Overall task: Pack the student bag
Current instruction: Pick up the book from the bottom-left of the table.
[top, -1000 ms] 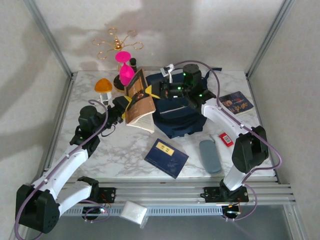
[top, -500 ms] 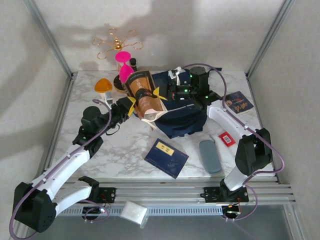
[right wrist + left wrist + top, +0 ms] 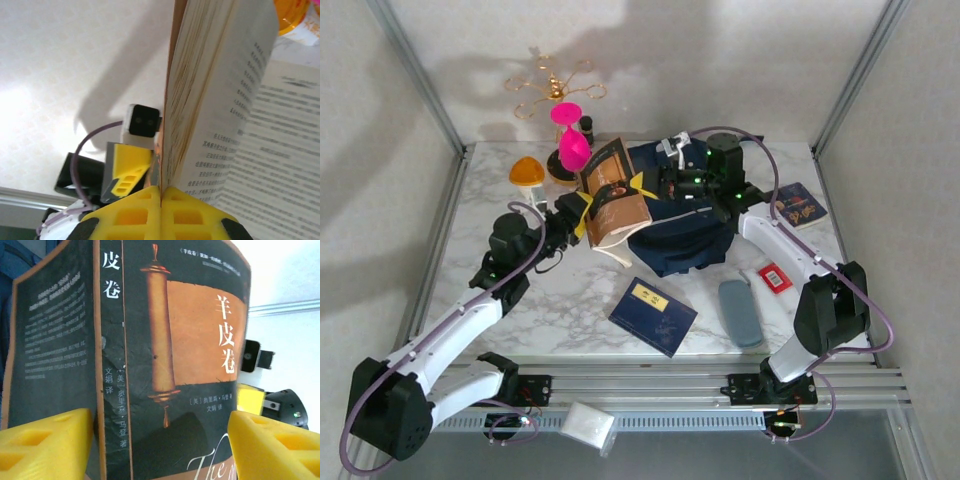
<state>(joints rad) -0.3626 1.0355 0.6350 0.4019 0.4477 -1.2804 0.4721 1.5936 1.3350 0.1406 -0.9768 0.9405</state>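
Note:
My right gripper is pinching one cover and the book hangs open (image 3: 230, 132). My left gripper should hold the spine (image 3: 112, 365) while my right gripper grips both covers together.
The student bag (image 3: 682, 238), a navy backpack, lies at the table's middle back. An open paperback (image 3: 612, 195) with a dark and orange cover is held up over the bag's left edge. My right gripper (image 3: 648, 185) is shut on the edge of this book (image 3: 215, 100), and its jaws (image 3: 161, 192) are pressed together on the cover. My left gripper (image 3: 588, 212) is at the book's left side, facing the spread cover (image 3: 165, 340). Its yellow fingers (image 3: 45, 440) stand wide apart in front of the cover, so that gripper (image 3: 162, 425) is open. The left gripper's finger (image 3: 127, 165) shows beside the cover.
A small navy book with a yellow label (image 3: 653, 315), a grey case (image 3: 740, 312) and a red item (image 3: 774, 277) lie in front of the bag. Another book (image 3: 795, 205) lies at the right. An orange lamp (image 3: 526, 172), a pink goblet (image 3: 570, 135) and a gold stand (image 3: 555, 85) are at the back left.
The book has shifted slightly right, still held up over the bag's left edge. The right gripper has drawn slightly right, and the left gripper has followed the book.

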